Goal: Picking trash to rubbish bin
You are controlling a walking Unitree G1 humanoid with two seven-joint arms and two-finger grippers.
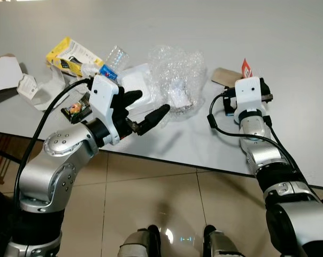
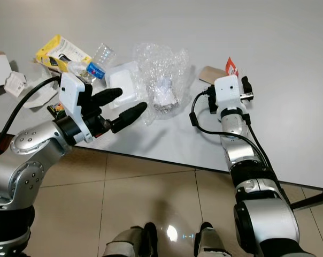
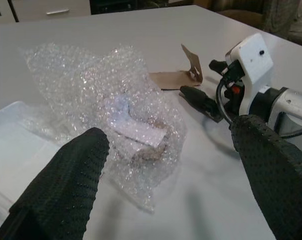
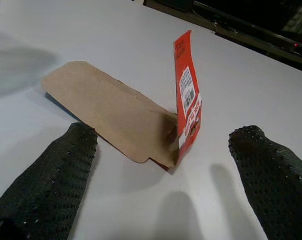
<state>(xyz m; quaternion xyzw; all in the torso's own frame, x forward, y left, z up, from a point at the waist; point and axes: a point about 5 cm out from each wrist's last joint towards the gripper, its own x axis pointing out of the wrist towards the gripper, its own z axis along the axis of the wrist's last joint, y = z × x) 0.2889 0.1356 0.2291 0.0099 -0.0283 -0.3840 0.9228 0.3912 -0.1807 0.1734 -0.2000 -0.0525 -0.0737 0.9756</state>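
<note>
The red flap is attached to the brown cardboard (image 4: 111,112) at a crease (image 4: 174,145), so the cardboard should follow, poking out to the side, when I raise the flap.
Crumpled clear bubble wrap (image 1: 178,79) lies on the grey table (image 1: 258,32), with a white foam tray (image 1: 133,80) beside it. My left gripper (image 3: 171,135) is open at the table's near edge, its fingers (image 1: 153,116) pointing at the bubble wrap from just short of it and holding nothing. To the right lies a flat brown cardboard piece (image 4: 116,112) with an upright red printed flap (image 4: 187,95). My right gripper (image 4: 166,150) is open, low over the table, one finger on each side of that cardboard and not touching it.
A yellow box (image 1: 70,53), a clear plastic bottle with a blue label, torn white card (image 1: 5,72), paper scraps (image 1: 41,88) and a small snack wrapper (image 1: 76,110) lie at the left. The table's near edge (image 1: 204,167) runs over tiled floor (image 1: 167,203).
</note>
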